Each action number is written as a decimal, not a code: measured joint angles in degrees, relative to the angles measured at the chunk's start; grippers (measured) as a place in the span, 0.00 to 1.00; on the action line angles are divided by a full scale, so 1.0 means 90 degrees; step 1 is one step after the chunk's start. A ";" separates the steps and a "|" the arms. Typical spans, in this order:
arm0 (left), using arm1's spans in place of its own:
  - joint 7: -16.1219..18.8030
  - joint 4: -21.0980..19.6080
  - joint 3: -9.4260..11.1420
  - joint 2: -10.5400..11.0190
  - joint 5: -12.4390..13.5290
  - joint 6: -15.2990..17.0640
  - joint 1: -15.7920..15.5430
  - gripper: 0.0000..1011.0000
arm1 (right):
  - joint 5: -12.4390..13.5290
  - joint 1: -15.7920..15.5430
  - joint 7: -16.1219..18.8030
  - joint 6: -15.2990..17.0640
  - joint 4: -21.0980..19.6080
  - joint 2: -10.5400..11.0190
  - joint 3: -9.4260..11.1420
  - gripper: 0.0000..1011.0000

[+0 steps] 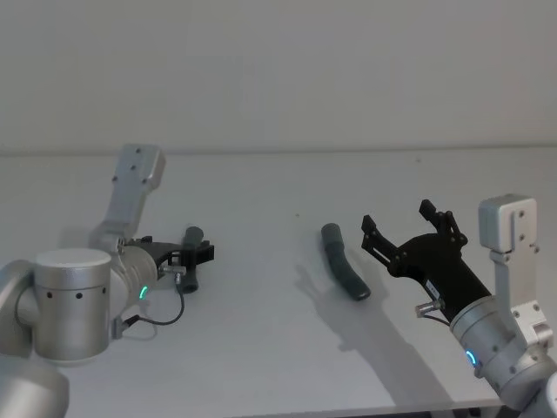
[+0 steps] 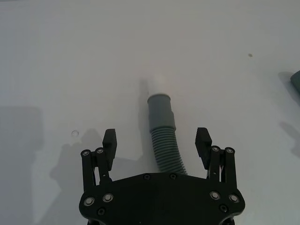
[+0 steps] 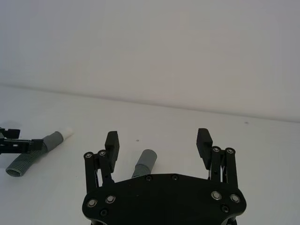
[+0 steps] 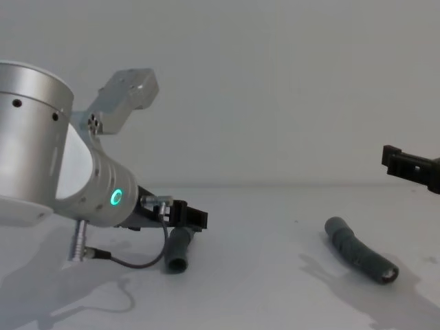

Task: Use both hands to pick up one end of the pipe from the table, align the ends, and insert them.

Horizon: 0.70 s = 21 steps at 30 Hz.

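Note:
I see a shadow [image 2: 143, 87] run past the smooth collar's rim, so a white stub [image 2: 157, 86] will come up with the ribbed pipe piece when I raise it.
Two dark grey pieces of the pipe lie apart on the table [image 1: 261, 366]. The left piece [image 1: 191, 261] has a ribbed body [image 2: 166, 150] and a smooth collar end [image 2: 160, 110]. My left gripper [image 1: 199, 254] is just above it and open, its fingers [image 2: 109, 139] not yet down on either side of the ribbed part. The right piece [image 1: 344, 262] is curved and lies free at mid-table. My right gripper [image 1: 398, 217] hangs open in the air to its right, and its round end [image 3: 146, 161] shows between the fingers [image 3: 111, 141], farther off.
A thin black cable [image 1: 165, 315] loops from the left wrist to the gripper. The pale wall [image 1: 278, 78] rises behind the table's far edge. Bare surface separates the two pieces.

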 joint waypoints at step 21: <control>-0.0069 0.0537 0.0058 -0.0201 0.0144 -0.0087 -0.0261 0.99 | 0.0000 0.0000 0.0001 0.0000 0.0000 0.0000 0.0000 0.99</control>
